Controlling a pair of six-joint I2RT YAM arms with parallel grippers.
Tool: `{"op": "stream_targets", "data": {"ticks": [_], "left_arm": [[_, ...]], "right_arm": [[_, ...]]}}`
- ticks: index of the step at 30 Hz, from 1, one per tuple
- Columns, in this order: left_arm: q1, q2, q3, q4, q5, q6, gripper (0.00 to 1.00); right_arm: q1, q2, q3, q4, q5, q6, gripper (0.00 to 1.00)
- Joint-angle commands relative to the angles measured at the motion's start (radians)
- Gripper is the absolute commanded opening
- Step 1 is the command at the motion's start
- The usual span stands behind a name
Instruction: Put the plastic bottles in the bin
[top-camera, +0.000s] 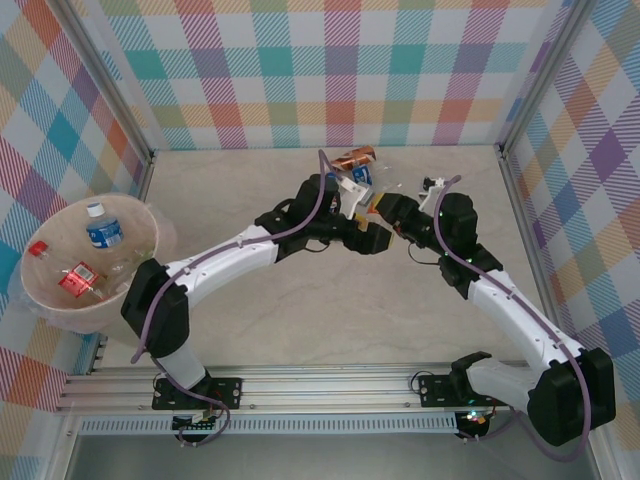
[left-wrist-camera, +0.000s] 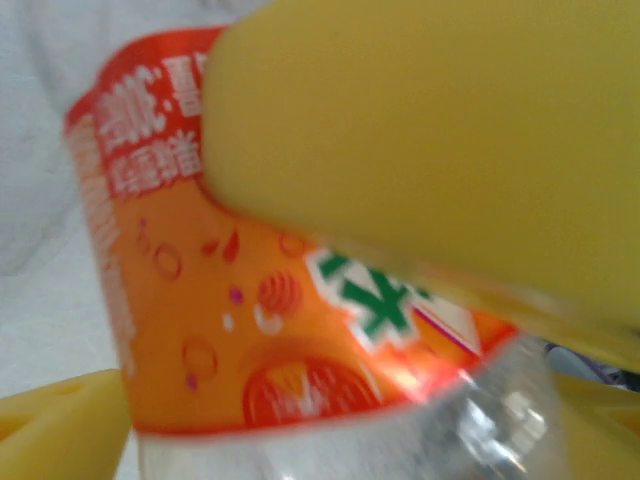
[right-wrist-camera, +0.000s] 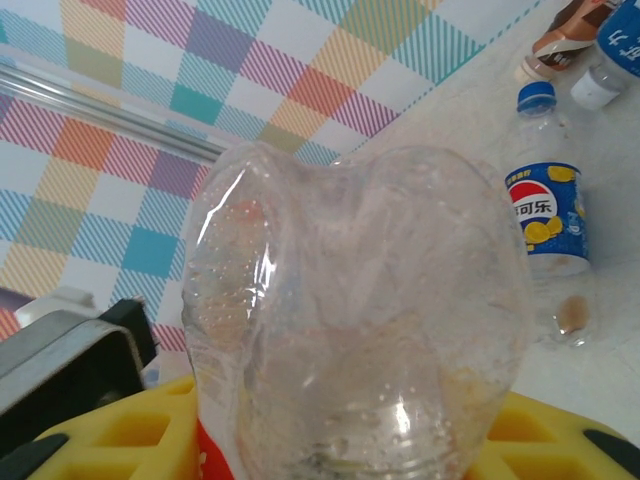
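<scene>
Next, my left gripper closes on the label end (left-wrist-camera: 225, 300) before my right gripper, which is holding the bottle's clear body (right-wrist-camera: 360, 290) far from the bin, opens.
A clear plastic bottle with an orange and red label (left-wrist-camera: 250, 300) hangs above mid-table between both grippers (top-camera: 371, 207). My right gripper (right-wrist-camera: 340, 440) is shut on it; its yellow fingers (right-wrist-camera: 120, 435) press the bottle's clear dented body (right-wrist-camera: 360, 300). My left gripper (left-wrist-camera: 340, 425) is open, and its yellow fingertips (left-wrist-camera: 60, 425) stand on either side of the label end. The right gripper's big yellow finger (left-wrist-camera: 430, 130) crosses the left wrist view. The bin (top-camera: 150, 240) sits at far left with a blue-labelled bottle (top-camera: 103, 231) and a red-labelled one inside.
More bottles lie at the back of the table: a brown one (top-camera: 355, 158) and a blue one (top-camera: 361, 175). A blue Pepsi-labelled bottle (right-wrist-camera: 545, 215) lies near the checkered back wall, with a blue-labelled bottle (right-wrist-camera: 610, 50) and a brown bottle (right-wrist-camera: 565, 30) beyond it.
</scene>
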Motion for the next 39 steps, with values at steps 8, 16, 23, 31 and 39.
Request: {"op": "stream_targets", "data": {"ticks": [8,16,23,31,39], "left_arm": [[-0.006,0.007,0.028,0.037,0.029,0.022,0.53],[0.01,-0.084,-0.053,-0.043,-0.152,0.053,0.46],[0.036,-0.213,-0.138,-0.123,-0.297,0.044,0.45],[0.045,-0.397,-0.025,-0.503,-0.739,-0.015,0.45],[0.047,-0.572,0.1,-0.741,-1.035,-0.076,0.44]], "right_arm": [[0.006,-0.022,0.038,0.032,-0.046,0.004,0.45],[0.001,-0.111,0.096,-0.149,0.069,-0.061,0.7],[0.0,-0.16,0.109,-0.251,0.239,-0.06,0.94],[0.0,-0.155,0.086,-0.346,0.399,-0.086,1.0],[0.0,-0.128,0.032,-0.313,0.414,-0.1,1.0]]}}
